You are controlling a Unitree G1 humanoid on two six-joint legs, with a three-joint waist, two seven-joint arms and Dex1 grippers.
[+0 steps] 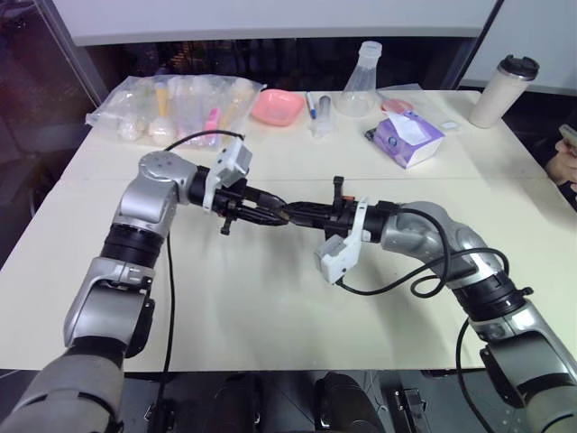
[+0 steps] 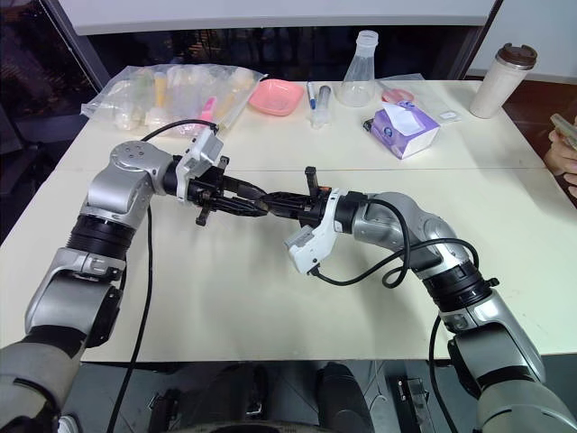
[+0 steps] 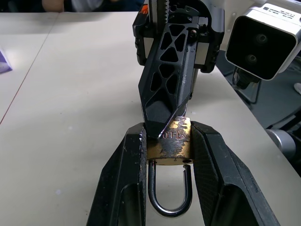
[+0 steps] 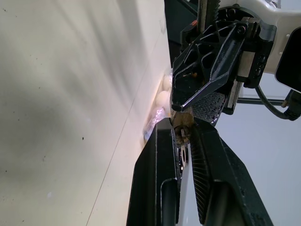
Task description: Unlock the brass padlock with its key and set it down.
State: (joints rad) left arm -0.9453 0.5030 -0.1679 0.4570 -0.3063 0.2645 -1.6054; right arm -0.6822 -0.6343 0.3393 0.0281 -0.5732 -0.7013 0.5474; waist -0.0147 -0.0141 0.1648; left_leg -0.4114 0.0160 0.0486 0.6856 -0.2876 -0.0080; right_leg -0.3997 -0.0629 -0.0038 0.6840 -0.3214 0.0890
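Note:
Next, I release the brass body my left gripper clamps and pushes the shackle round (image 3: 171, 212) with that gripper, because the shackle's loose end (image 3: 186, 167) stands clear of the body.
The brass padlock (image 3: 171, 143) is clamped by its yellow body between the two black fingers of my left gripper (image 1: 278, 213), silver shackle (image 3: 169, 200) pointing back toward the wrist. Both arms meet tip to tip above the middle of the table (image 1: 270, 298). My right gripper (image 4: 183, 126) comes at the lock from the opposite side, its fingers nearly together on a small silvery key (image 4: 181, 140) that reaches the lock's free face. In the left wrist view the right gripper's fingertips (image 3: 160, 123) touch the brass body.
Along the far edge lie a plastic bag of items (image 1: 171, 108), a pink dish (image 1: 276, 106), a glass flask (image 1: 359, 86), a purple tissue box (image 1: 407, 137) and a tumbler (image 1: 503, 90). A person's hand (image 1: 566, 158) shows at the right edge.

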